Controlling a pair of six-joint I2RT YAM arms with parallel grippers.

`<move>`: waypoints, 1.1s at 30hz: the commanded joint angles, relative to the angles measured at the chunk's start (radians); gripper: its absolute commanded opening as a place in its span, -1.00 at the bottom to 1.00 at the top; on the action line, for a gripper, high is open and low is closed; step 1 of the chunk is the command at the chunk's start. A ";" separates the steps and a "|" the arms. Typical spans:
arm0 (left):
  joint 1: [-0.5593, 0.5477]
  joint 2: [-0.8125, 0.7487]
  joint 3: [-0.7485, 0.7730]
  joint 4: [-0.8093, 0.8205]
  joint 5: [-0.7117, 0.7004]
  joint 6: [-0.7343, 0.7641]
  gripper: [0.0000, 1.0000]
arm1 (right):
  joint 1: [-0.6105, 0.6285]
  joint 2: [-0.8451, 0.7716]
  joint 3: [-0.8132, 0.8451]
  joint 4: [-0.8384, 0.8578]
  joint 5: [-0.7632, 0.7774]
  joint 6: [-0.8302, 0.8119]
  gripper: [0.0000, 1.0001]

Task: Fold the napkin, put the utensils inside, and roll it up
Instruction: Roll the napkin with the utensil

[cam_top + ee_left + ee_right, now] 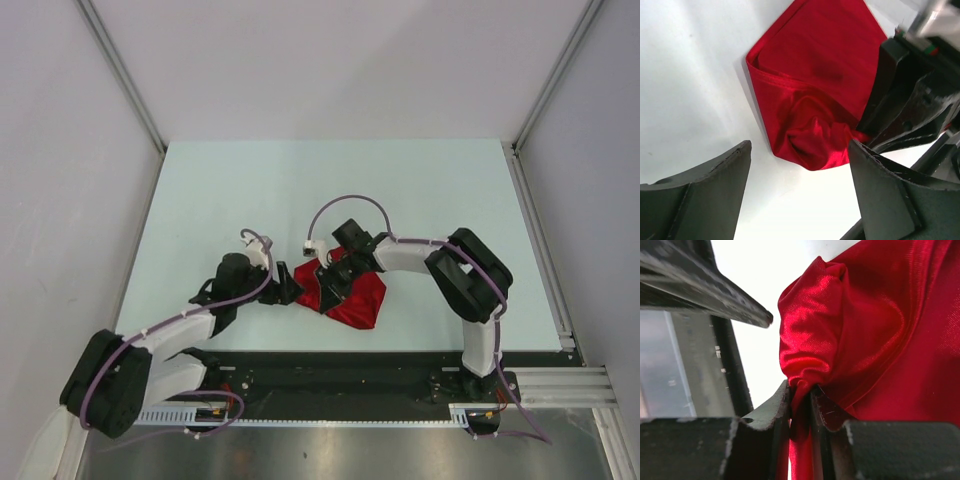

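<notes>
My left gripper should go to the napkin's left end (822, 142), because it lies crumpled at my right gripper, and pinch that end (794, 141) while my right gripper lets go and moves away.
The red napkin (357, 297) lies bunched near the table's front middle. In the left wrist view the napkin (815, 80) is folded over, with a crumpled lump at its near end. My right gripper (328, 284) is shut on a bunch of the napkin (850, 325); its fingers (771, 407) pinch the cloth between them. My left gripper (290, 285) is open and empty just left of the napkin, its fingers (715, 180) apart and short of the cloth. No utensils show in any view.
The pale green table top (250, 190) is bounded by grey walls and metal rails (545, 250). The black base strip (330, 375) runs along the near edge. The two grippers are close together over the napkin's left end.
</notes>
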 commanded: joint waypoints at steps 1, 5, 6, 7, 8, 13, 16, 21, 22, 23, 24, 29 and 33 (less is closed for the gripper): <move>0.006 0.074 0.014 0.127 0.052 -0.010 0.66 | -0.036 0.076 0.032 -0.130 -0.133 0.014 -0.84; 0.006 0.152 0.043 0.164 0.066 0.000 0.66 | -0.050 0.133 0.070 -0.156 -0.168 0.008 -0.85; 0.006 0.181 0.050 0.168 0.067 0.000 0.66 | -0.052 0.142 0.078 -0.161 -0.176 0.005 -0.85; 0.006 0.196 0.057 0.184 0.070 0.000 0.65 | -0.056 0.153 0.084 -0.171 -0.182 0.002 -0.85; 0.006 0.209 0.063 0.191 0.070 0.000 0.65 | -0.058 0.168 0.089 -0.176 -0.191 0.002 -0.85; 0.006 0.287 0.082 0.236 0.090 -0.001 0.55 | -0.076 0.206 0.121 -0.207 -0.232 -0.012 -0.85; 0.006 0.314 0.082 0.253 0.106 -0.004 0.40 | -0.092 0.229 0.135 -0.218 -0.252 -0.012 -0.86; 0.006 0.344 0.070 0.299 0.132 -0.016 0.11 | -0.108 0.269 0.159 -0.239 -0.278 -0.019 -0.87; 0.006 0.347 0.071 0.305 0.136 -0.018 0.06 | -0.108 0.281 0.168 -0.242 -0.282 -0.019 -0.87; 0.006 0.359 0.073 0.307 0.136 -0.018 -0.04 | -0.108 0.288 0.174 -0.248 -0.285 -0.028 -0.88; 0.006 0.362 0.074 0.307 0.135 -0.018 -0.10 | -0.110 0.294 0.179 -0.259 -0.286 -0.032 -0.88; 0.006 0.380 0.099 0.270 0.129 -0.006 -0.72 | -0.113 0.292 0.193 -0.262 -0.276 -0.025 -0.83; 0.006 0.373 0.126 0.202 0.121 0.011 -1.00 | -0.130 0.243 0.204 -0.233 -0.248 0.039 -0.51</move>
